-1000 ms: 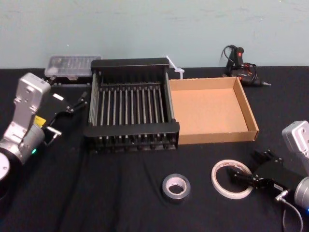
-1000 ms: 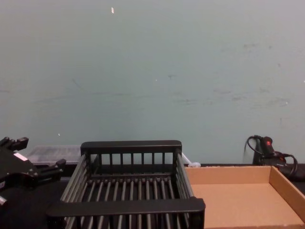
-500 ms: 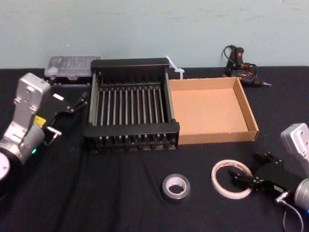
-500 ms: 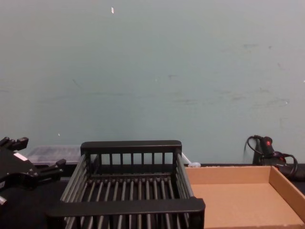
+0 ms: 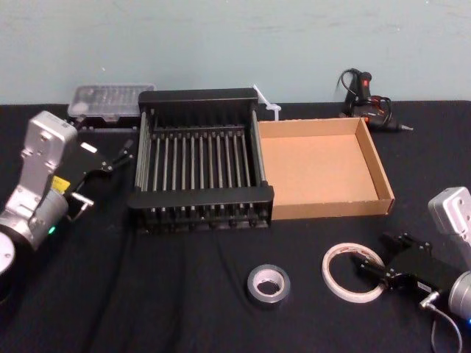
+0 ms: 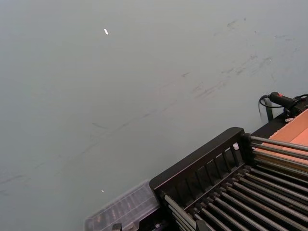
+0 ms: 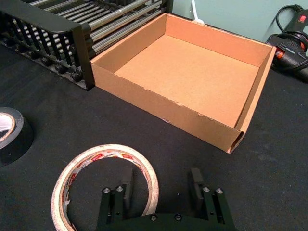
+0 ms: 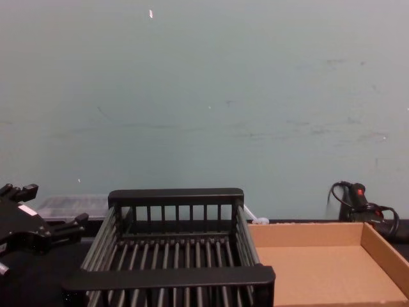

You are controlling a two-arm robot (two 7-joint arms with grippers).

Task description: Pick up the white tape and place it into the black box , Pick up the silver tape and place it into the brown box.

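Observation:
The white tape (image 7: 113, 148) will lie across the black box's bars (image 8: 176, 254) when I lower it in, because the bars are closer together than the ring is wide.
The white tape (image 5: 329, 276) lies flat on the black cloth at the front right, red marks on its face (image 7: 103, 154). My right gripper (image 5: 377, 256) is open and low at its right side. In the right wrist view, the gripper (image 7: 161, 187) has one finger inside the ring and the other outside it. The silver tape (image 5: 268, 298) lies to the left of the white one, untouched (image 7: 14, 142). The black box (image 5: 199, 95) and the brown box (image 5: 331, 208) stand side by side behind. My left gripper (image 5: 121, 154) is open beside the black box's left wall.
A clear plastic case (image 5: 110, 99) sits behind the black box at the far left. A black and red corded tool (image 5: 368, 99) lies at the back right by the wall. A small white object (image 5: 266, 103) pokes up between the two boxes.
My right gripper has shifted slightly and settled lower at the white tape's right rim. The left arm and both tapes have not moved.

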